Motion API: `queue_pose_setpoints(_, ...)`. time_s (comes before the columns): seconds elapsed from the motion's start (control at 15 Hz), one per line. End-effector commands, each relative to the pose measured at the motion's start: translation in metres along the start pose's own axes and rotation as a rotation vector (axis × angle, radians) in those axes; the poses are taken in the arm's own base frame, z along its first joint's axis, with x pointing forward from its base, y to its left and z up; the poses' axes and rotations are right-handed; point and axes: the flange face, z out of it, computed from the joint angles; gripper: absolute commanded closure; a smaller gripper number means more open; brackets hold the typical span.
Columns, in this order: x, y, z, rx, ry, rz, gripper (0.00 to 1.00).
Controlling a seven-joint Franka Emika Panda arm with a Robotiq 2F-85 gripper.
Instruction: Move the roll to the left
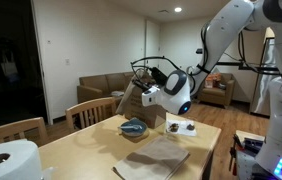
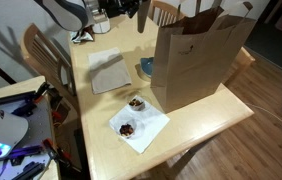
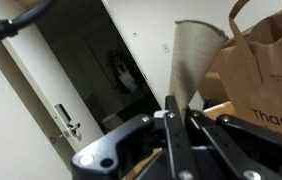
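Note:
The brown roll's middle is within my fingers and the spot [image 2: 130,60] by the blue bowl is clear, so I'll keep righting and lowering the roll [image 3: 198,38] until it stands.
The roll [image 1: 8,160], a long brown roll, is held in the air above the wooden table [image 1: 91,140] in an exterior view. My gripper [image 1: 148,95] hangs in the air holding it, beside the top of a brown paper bag [image 1: 139,103]. In the wrist view the gripper [image 3: 177,128] is shut on the roll, its black fingers [image 3: 170,135] pressed together with the brown roll between them. The bag [image 3: 256,70] fills the right of that view. The roll shows in the middle of the wrist view.
A blue bowl [image 1: 133,127] [image 2: 147,68] and a grey cloth [image 1: 157,153] [image 2: 110,72] lie by the bag [image 2: 201,55]. A white napkin [image 2: 141,128] carries two small cups [image 2: 136,103]. Wooden chairs [image 1: 91,110] ring the table [image 2: 206,125]; a sofa [image 1: 101,88] stands behind.

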Motion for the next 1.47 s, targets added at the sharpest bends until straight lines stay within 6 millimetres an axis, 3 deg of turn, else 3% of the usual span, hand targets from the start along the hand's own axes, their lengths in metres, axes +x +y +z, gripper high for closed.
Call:
queue_pose_setpoints(0.0, 0.007, -0.002, -0.001, -0.001, 0.009, -0.006, 0.97)
queue_pose_setpoints(0.2, 0.009, 0.000, 0.002, -0.003, 0.008, -0.004, 0.98)
queue_pose_setpoints(0.4, 0.025, 0.003, 0.002, -0.052, -0.034, -0.182, 0.98)
queue_pose_setpoints(0.8, 0.101, 0.023, -0.034, -0.209, 0.086, -0.362, 0.98)
queue_pose_setpoints(0.87, 0.080, 0.017, -0.030, -0.153, 0.065, -0.323, 0.99)
queue_pose_setpoints(1.0, 0.092, 0.017, -0.037, -0.163, 0.083, -0.329, 0.97)
queue_pose_setpoints(1.27, 0.091, 0.015, -0.033, -0.174, 0.071, -0.369, 0.98)
queue_pose_setpoints(1.4, 0.103, 0.013, -0.039, -0.186, 0.093, -0.402, 0.98)
